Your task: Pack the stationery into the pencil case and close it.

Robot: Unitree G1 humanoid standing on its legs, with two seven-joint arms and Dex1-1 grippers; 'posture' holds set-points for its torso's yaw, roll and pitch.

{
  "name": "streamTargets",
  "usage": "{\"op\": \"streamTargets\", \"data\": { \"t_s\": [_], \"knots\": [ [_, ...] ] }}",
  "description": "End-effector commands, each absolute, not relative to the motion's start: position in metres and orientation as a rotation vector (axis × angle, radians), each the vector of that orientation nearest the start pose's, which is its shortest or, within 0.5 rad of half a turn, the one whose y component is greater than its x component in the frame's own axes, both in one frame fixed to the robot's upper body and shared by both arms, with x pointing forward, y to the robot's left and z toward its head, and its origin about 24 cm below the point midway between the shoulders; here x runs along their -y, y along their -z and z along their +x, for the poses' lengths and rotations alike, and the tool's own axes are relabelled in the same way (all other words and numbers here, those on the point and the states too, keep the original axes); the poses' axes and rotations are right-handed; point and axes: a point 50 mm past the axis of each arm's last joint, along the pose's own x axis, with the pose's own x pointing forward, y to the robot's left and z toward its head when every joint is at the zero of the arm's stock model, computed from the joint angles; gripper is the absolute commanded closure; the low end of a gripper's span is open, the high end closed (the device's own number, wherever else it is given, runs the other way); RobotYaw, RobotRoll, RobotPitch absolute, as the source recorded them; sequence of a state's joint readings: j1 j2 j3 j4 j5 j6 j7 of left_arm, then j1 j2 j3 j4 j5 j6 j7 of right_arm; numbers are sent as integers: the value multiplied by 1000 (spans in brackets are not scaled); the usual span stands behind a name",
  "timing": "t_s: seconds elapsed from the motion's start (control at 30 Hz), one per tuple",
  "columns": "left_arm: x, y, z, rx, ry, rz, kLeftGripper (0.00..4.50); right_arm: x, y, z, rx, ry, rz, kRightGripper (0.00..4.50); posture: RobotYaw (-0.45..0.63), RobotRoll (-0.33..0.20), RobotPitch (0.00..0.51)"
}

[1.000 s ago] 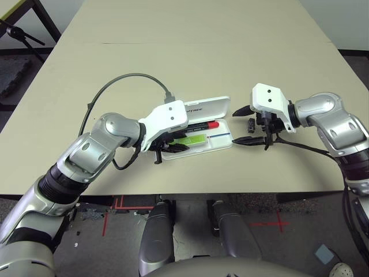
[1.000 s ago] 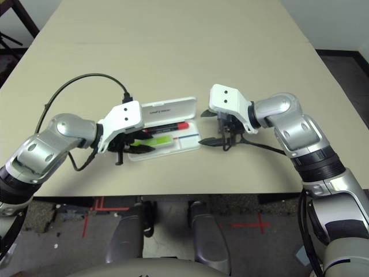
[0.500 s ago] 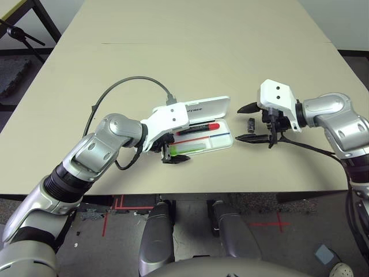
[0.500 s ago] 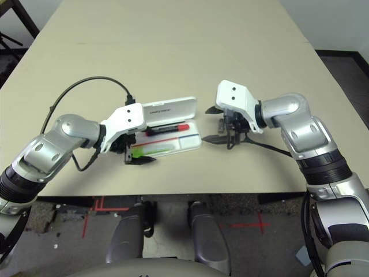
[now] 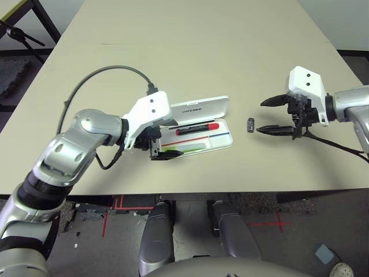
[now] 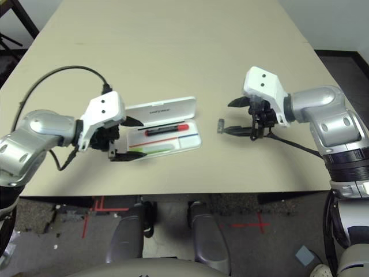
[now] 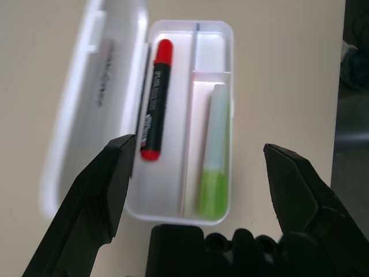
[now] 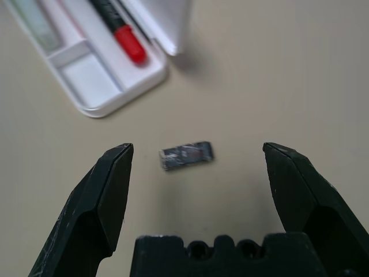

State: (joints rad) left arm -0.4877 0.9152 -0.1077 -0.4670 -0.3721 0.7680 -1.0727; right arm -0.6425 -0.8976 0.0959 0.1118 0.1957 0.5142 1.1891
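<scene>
The empty walled compartment (image 8: 91,79) past the highlighter's end is about as long as the black-grey block (image 5: 250,125) and wider, so I expect it to fit flat inside when I lower it.
The white pencil case (image 5: 223,140) lies open mid-table, its lid (image 5: 199,107) tipped back. A red marker (image 5: 197,128) rests in the tray's far section and a lime-green highlighter (image 5: 185,149) in the near one. My left gripper (image 5: 172,138) stands open at the case's left end, its fingers on either side of that end and holding nothing; its wrist view looks down on the marker (image 7: 155,109) and highlighter (image 7: 216,150). A small black-grey block (image 5: 250,124) lies on the table right of the case. My right gripper (image 5: 260,116) is open just right of the block (image 8: 185,155), not touching it.
A black cable (image 5: 104,72) loops up from my left wrist over the table. The table's near edge (image 5: 190,193) runs close below the case. A dark stand (image 5: 23,36) is on the floor at the far left.
My left gripper has opened, left the highlighter lying in the case, and drawn back to the left. My right gripper has pulled away to the right, from around the block to beside it.
</scene>
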Motion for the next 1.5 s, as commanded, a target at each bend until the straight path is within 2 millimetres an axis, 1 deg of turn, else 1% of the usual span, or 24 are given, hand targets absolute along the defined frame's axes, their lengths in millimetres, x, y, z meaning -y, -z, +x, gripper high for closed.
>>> {"op": "streamTargets", "data": {
  "t_s": [0.03, 0.13, 0.2, 0.4, 0.5, 0.57, 0.63, 0.8, 1.07, 1.13, 1.2, 1.37, 1.43, 1.47, 1.5],
  "knots": [
    [-184, -210, 246, -285, 1156, 643, 23, 247, -188, 309, -470, -827, -539, 0, -40, 0, 193],
    [-193, -214, 245, -286, 1123, 647, 23, 241, -186, 311, -487, -741, -480, 0, -40, 0, 196],
    [-196, -215, 244, -285, 1115, 646, 23, 236, -187, 312, -494, -696, -430, 0, -37, 0, 201],
    [-195, -213, 243, -288, 1114, 639, 23, 224, -187, 316, -544, -534, -292, 0, -38, 0, 205],
    [-195, -212, 243, -290, 1111, 637, 23, 212, -186, 316, -562, -481, -194, 0, -42, 0, 208],
    [-195, -211, 244, -293, 1109, 638, 23, 206, -184, 317, -577, -441, -130, 0, -43, 0, 209],
    [-194, -209, 244, -297, 1108, 642, 23, 200, -179, 316, -594, -418, -100, 0, -43, 0, 209],
    [-192, -207, 244, -299, 1111, 645, 23, 184, -161, 312, -642, -413, -83, 0, -40, 0, 210],
    [-190, -206, 243, -304, 1109, 653, 23, 177, -141, 307, -721, -413, -106, 0, -29, 0, 211],
    [-192, -207, 243, -305, 1105, 655, 0, 178, -138, 306, -733, -415, -110, 418, -27, 0, 212],
    [-193, -209, 242, -299, 1103, 649, 0, 178, -135, 306, -737, -419, -90, 977, -26, 0, 212],
    [-196, -211, 242, -302, 1091, 652, 0, 182, -131, 305, -739, -430, -101, 2852, -21, 0, 212],
    [-196, -210, 242, -303, 1092, 651, 0, 184, -133, 306, -725, -441, -111, 3563, -19, 0, 213],
    [-195, -210, 241, -301, 1095, 649, 0, 185, -136, 307, -709, -453, -122, 4001, -18, 0, 213],
    [-195, -210, 241, -299, 1098, 645, 0, 186, -139, 308, -678, -482, -137, 4201, -18, 0, 213]
  ]
}}
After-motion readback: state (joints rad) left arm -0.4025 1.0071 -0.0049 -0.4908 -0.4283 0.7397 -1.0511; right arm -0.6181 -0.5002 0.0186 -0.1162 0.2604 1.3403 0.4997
